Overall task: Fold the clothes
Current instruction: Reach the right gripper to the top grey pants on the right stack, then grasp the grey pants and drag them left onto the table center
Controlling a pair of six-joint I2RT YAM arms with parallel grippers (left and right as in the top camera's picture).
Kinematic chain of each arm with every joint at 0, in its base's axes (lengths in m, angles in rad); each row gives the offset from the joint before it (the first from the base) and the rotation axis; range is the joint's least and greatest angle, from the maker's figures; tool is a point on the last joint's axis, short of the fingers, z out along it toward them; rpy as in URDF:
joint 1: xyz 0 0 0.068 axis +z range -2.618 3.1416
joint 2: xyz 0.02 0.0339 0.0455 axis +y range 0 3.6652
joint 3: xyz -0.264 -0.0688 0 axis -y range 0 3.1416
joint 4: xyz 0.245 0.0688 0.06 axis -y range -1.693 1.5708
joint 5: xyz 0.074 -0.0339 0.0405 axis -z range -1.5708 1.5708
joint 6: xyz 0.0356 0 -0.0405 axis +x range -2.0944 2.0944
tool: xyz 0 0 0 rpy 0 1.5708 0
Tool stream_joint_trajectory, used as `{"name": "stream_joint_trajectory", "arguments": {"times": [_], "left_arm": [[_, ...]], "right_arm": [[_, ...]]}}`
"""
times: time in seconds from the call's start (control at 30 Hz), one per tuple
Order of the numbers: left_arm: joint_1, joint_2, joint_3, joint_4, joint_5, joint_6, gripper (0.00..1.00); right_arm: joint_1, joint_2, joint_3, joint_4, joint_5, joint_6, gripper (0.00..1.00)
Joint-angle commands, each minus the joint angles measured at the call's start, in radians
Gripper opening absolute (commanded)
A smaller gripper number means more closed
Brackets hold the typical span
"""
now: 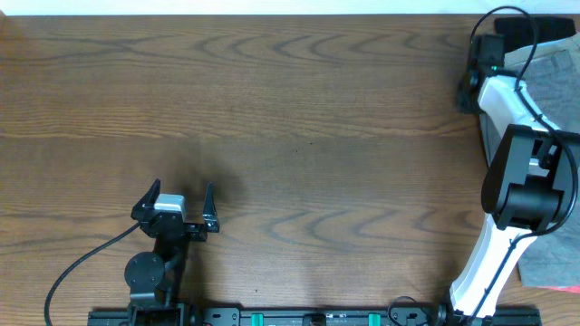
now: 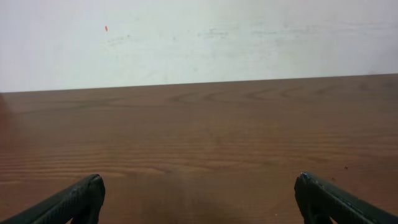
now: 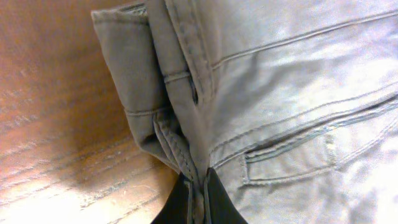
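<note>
My right gripper should keep pulling the bunched waistband edge point(image 3: 179, 102) it grips until the shorts spread over the wood point(image 1: 272, 145) that lies clear by my left gripper.
Mid-grey shorts point(image 3: 280, 93) fill the right wrist view, with a back pocket seam point(image 3: 286, 158) and a bunched, folded waistband edge point(image 3: 168, 124) over the wood. My right gripper point(image 3: 198, 196) is shut on that bunched edge. In the overhead view the grey cloth point(image 1: 555, 77) lies at the far right edge, and my right gripper point(image 1: 494, 56) is at its left side, near the back. My left gripper point(image 1: 177, 205) is open and empty low at the front left, with its fingers point(image 2: 199, 186) spread wide over bare wood.
The brown wooden table point(image 1: 290, 127) spans the view. More grey cloth point(image 1: 555, 258) and a red strip point(image 1: 555, 288) lie at the front right corner beside the right arm's base. A white wall point(image 2: 199, 37) stands beyond the table's far edge.
</note>
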State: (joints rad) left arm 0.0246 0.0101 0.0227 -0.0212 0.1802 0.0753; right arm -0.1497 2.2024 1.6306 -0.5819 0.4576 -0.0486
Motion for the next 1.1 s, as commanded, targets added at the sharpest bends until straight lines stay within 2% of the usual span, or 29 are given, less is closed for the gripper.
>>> {"name": "stream_joint_trajectory", "arguments": {"times": [0.0,0.17,0.4,0.6,0.8,1.07], "left_arm": [[0.004,-0.006,-0.019,-0.03,0.014,0.003,0.98],[0.004,-0.006,-0.019,-0.03,0.014,0.003,0.98],[0.004,-0.006,-0.019,-0.03,0.014,0.003,0.98],[0.004,-0.006,-0.019,-0.03,0.014,0.003,0.98],[0.004,-0.006,-0.019,-0.03,0.014,0.003,0.98],[0.004,-0.006,-0.019,-0.03,0.014,0.003,0.98]], "right_arm": [[-0.007,-0.044,0.092,-0.061,0.009,0.061,0.01],[0.001,-0.162,0.132,-0.15,-0.006,0.097,0.01],[0.048,-0.321,0.132,-0.241,-0.232,0.108,0.01],[0.13,-0.359,0.132,-0.29,-0.357,0.161,0.01],[0.275,-0.355,0.105,-0.288,-0.563,0.175,0.01],[0.582,-0.33,0.011,-0.162,-0.583,0.289,0.01]]}}
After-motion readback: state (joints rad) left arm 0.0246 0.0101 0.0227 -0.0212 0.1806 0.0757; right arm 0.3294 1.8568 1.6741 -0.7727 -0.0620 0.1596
